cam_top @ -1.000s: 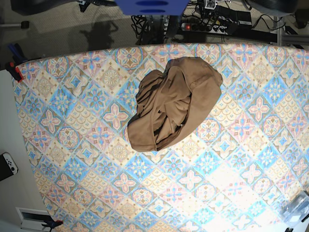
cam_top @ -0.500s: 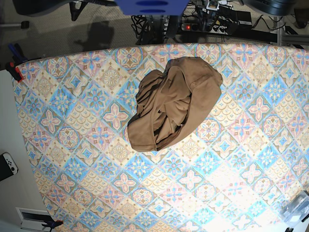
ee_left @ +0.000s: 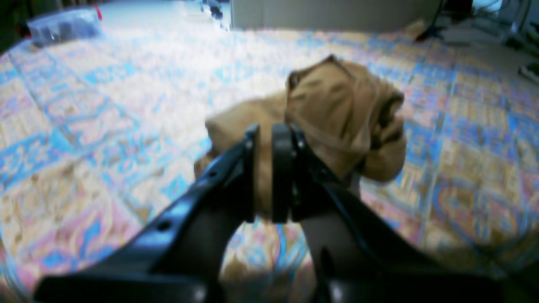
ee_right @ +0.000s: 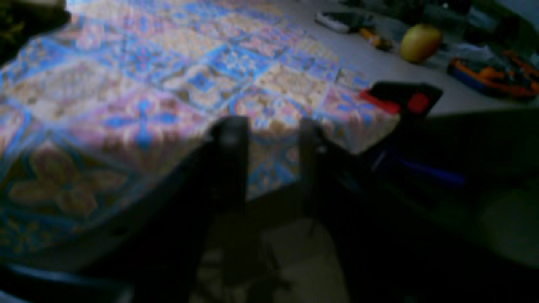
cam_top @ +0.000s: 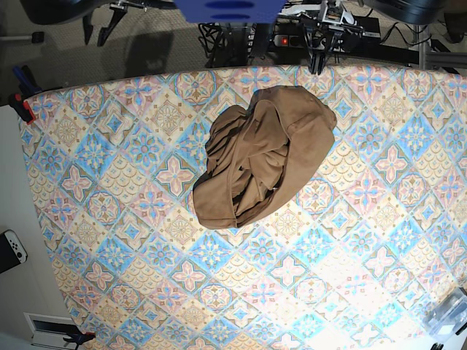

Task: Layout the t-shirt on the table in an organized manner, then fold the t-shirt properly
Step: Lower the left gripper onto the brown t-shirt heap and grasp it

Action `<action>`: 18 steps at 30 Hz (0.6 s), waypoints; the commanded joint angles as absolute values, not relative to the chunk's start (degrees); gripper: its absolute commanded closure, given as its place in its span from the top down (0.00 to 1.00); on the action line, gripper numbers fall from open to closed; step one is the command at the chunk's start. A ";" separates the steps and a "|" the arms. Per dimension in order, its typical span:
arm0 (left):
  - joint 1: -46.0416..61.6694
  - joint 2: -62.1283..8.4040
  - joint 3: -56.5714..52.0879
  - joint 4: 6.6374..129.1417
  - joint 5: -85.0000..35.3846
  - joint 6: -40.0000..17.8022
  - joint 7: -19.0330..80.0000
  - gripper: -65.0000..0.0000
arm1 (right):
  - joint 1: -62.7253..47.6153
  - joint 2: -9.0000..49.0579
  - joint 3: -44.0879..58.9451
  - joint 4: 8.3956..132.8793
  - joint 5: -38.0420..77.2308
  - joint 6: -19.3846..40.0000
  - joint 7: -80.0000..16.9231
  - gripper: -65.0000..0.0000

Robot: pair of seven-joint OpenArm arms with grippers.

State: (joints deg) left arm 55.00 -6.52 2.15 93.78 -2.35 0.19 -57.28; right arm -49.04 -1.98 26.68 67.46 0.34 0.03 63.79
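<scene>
The tan-brown t-shirt [cam_top: 264,154] is lying in loose, overlapping folds [cam_top: 239,157], so it will spread out into a long, wide piece when the robot pulls it apart.
The tan-brown t-shirt [cam_top: 263,157] lies crumpled in a heap on the far middle of the patterned table [cam_top: 109,219]. My left gripper [cam_top: 319,64] hangs over the far table edge just behind the heap, not touching it. In the left wrist view the left gripper [ee_left: 266,130] shows a narrow gap with nothing in it, and the t-shirt [ee_left: 337,113] sits just beyond its tips. My right gripper [cam_top: 100,30] is off the table beyond the far left corner. The right wrist view shows the right gripper [ee_right: 268,126] clearly open and empty above the table [ee_right: 126,84] edge.
A red-and-black clamp [ee_right: 400,99] grips the table corner near the right gripper, seen also as the clamp [cam_top: 22,106]. Cables and a power strip [cam_top: 314,40] lie behind the table. A game controller [cam_top: 11,248] sits at the left, and a clear plastic box [cam_top: 449,310] at the front right.
Both grippers have come into the base view at the far edge, and the right one's jaws have parted. The t-shirt has not moved.
</scene>
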 commanded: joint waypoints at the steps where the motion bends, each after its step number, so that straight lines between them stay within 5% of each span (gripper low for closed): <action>1: 55.60 -6.73 2.15 97.45 -1.98 0.13 -56.48 0.10 | -50.42 -1.89 26.86 68.70 0.48 0.04 65.71 0.36; 4: 55.52 -6.81 1.89 105.80 -2.15 0.13 -44.00 0.14 | -50.51 -1.89 26.86 70.29 0.48 0.13 65.63 0.42; 10: 52.35 -6.81 2.07 116.35 -1.98 0.13 -19.47 0.49 | -50.15 -1.89 26.86 70.55 0.48 0.13 65.19 0.49; 18: 46.81 -6.90 4.09 116.44 7.60 -0.04 -1.71 0.52 | -50.15 -1.89 26.95 70.55 0.48 0.13 56.84 0.55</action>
State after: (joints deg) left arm 46.61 -6.72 3.81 115.39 7.84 0.27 0.43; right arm -49.06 -2.02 26.63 69.97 0.01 0.23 55.09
